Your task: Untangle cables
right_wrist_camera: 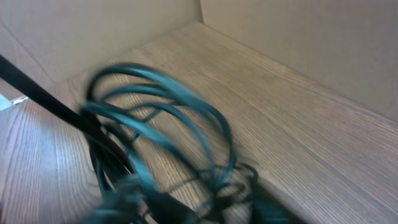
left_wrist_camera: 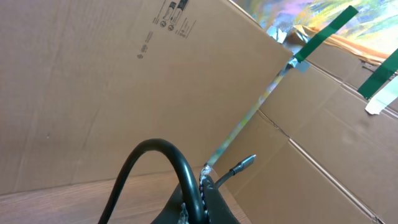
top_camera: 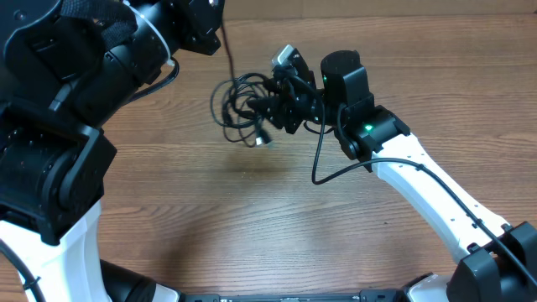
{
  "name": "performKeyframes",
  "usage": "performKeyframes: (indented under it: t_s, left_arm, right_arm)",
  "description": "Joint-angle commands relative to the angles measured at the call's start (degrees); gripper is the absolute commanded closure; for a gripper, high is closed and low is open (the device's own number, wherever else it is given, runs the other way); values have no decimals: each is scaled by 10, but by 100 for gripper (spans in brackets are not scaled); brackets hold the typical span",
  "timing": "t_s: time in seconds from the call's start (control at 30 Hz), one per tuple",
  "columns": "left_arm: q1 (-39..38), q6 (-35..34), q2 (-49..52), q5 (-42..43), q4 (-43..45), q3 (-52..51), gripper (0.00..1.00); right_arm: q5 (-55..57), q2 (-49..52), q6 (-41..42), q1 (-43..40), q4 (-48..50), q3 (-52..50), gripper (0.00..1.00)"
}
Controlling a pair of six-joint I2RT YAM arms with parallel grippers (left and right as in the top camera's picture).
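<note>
The piece of cable under my left gripper goes tight into the tangled loops (top_camera: 241, 107), so next I put the cables down on the wooden table (top_camera: 262, 158) and open my left gripper.
The cables (top_camera: 239, 105) are a small tangle of thin black loops at the table's far middle, with a silver plug end (top_camera: 263, 140) hanging at its lower edge. My right gripper (top_camera: 281, 105) is at the bundle's right side and is closing on it. In the right wrist view the loops (right_wrist_camera: 168, 106) are blurred in front of the fingers (right_wrist_camera: 205, 208). My left gripper (top_camera: 214, 17) is raised at the far edge, and one strand (top_camera: 227, 50) runs from it down to the bundle. In the left wrist view the fingers (left_wrist_camera: 199, 199) are shut on a black cable (left_wrist_camera: 155, 146) with a plug end (left_wrist_camera: 245, 163).
The wooden table (top_camera: 252, 226) is walled by cardboard (left_wrist_camera: 93, 81) (right_wrist_camera: 298, 37) with green tape (left_wrist_camera: 323, 34). The right arm's own thicker cable (top_camera: 323, 164) loops beside its wrist. The bulky left arm fills the left side.
</note>
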Motion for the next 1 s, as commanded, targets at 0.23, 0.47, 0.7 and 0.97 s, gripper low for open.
performKeyframes:
  t_s: [0.23, 0.47, 0.7, 0.97]
  left_arm:
    - [43, 15, -21, -71, -79, 13, 96]
    - [218, 30, -22, -88, -189, 13, 96]
    - [405, 53, -22, -89, -278, 13, 96]
    - [564, 64, -21, -78, -339, 13, 96]
  right_arm:
    - [16, -18, 52, -68, -18, 14, 96]
    - [12, -76, 75, -234, -68, 14, 96]
    - [12, -120, 90, -397, -118, 14, 96]
    - [9, -124, 90, -492, -132, 14, 96]
